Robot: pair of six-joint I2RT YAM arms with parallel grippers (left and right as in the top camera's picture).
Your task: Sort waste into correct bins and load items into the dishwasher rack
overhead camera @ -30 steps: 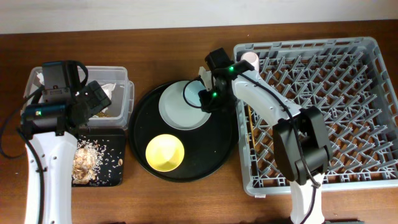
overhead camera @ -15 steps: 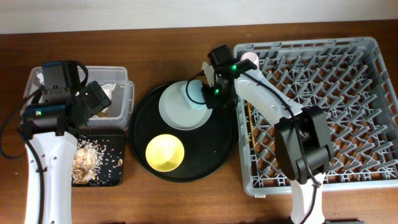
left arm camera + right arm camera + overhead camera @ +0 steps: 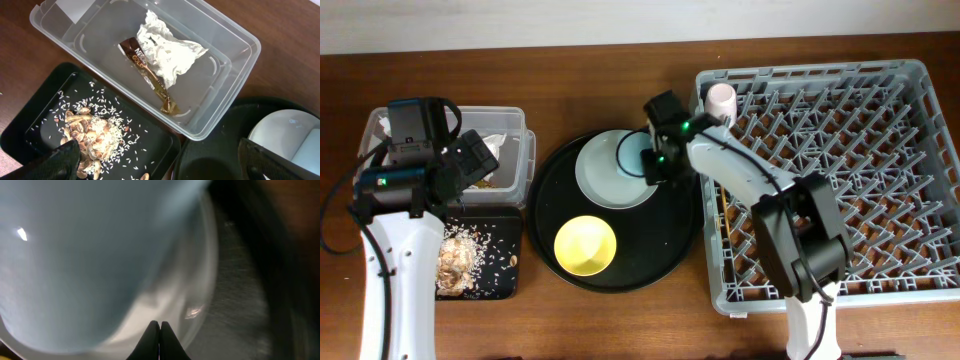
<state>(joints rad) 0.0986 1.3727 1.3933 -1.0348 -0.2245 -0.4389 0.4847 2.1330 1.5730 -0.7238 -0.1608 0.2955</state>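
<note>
The fingers of my right gripper are closed next to the light-blue cup (image 3: 635,155). Next, I open them and grab the cup by its rim before I load it into the rack.
The light-blue cup (image 3: 631,157) lies tilted on the pale grey-green plate (image 3: 605,178) in the round black tray, and fills much of the right wrist view (image 3: 75,255). My right gripper (image 3: 657,160) is right beside the cup's right side. Its fingers (image 3: 160,327) are shut together. The yellow bowl (image 3: 585,244) sits in front of the plate. The pink cup (image 3: 720,97) stands in the grey rack (image 3: 910,180); chopsticks (image 3: 721,205) lie at its left side. My left gripper (image 3: 160,162) is open and empty above the clear tub (image 3: 235,75), which holds the napkin (image 3: 167,50) and wrapper (image 3: 142,67).
The shallow black tray (image 3: 165,145) in front of the tub holds beige food scraps (image 3: 92,135). The large round black tray (image 3: 650,260) lies between the bins and the rack. The left arm (image 3: 395,260) reaches along the table's left side.
My right wrist has turned and shifted slightly left and lower next to the light-blue cup. The left arm has not moved.
</note>
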